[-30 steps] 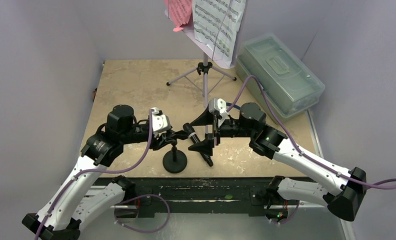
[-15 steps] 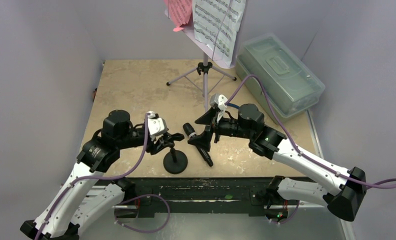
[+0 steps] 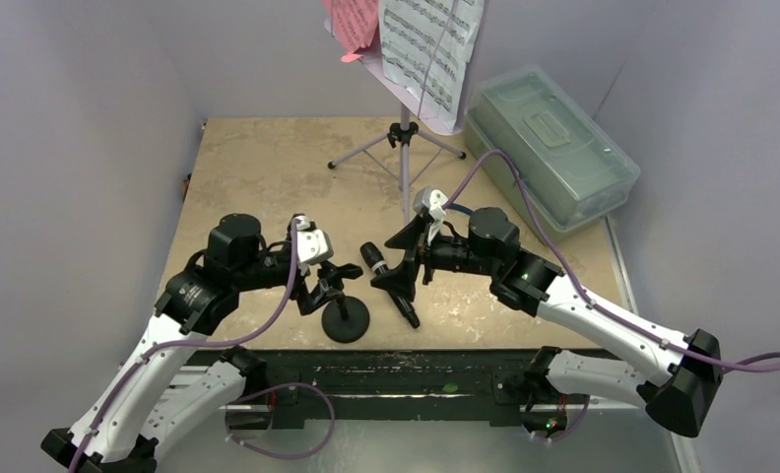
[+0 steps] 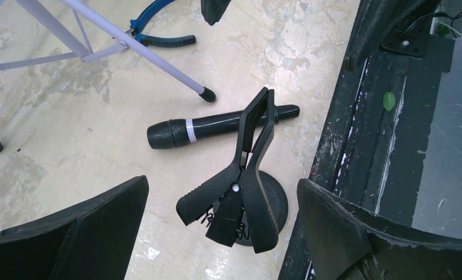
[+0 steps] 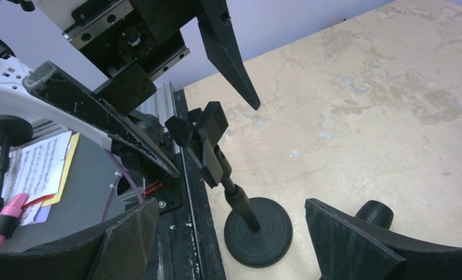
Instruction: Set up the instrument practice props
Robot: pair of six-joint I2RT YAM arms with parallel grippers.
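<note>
The spring clip's jaws (image 4: 259, 114) touch at their ends, too tight for the microphone. My left gripper should squeeze the spring clip's spread handles (image 4: 205, 196) and hold those jaws open.
The short black mic stand (image 3: 345, 317) stands upright near the table's front edge, its spring clip (image 4: 243, 192) empty. My left gripper (image 3: 329, 281) hovers open over that clip (image 5: 208, 140), one finger on each side, touching nothing. The black microphone (image 4: 217, 126) lies flat on the table just right of the stand. My right gripper (image 3: 398, 261) is open above the microphone (image 3: 391, 288), holding nothing. The lavender music stand (image 3: 404, 168) stands at the back with white sheets (image 3: 430, 49) and a pink sheet (image 3: 352, 22) on its tray.
A clear lidded box (image 3: 549, 143) sits at the back right. Blue-handled pliers (image 4: 158, 38) lie by the tripod's legs (image 4: 153, 58). The table's black front rail (image 4: 357, 140) runs close in front of the mic stand's base (image 5: 258, 230).
My left gripper opened and let go of the mic stand's clip after drawing back a little to the left. The stand stays upright; the right gripper and microphone barely moved.
</note>
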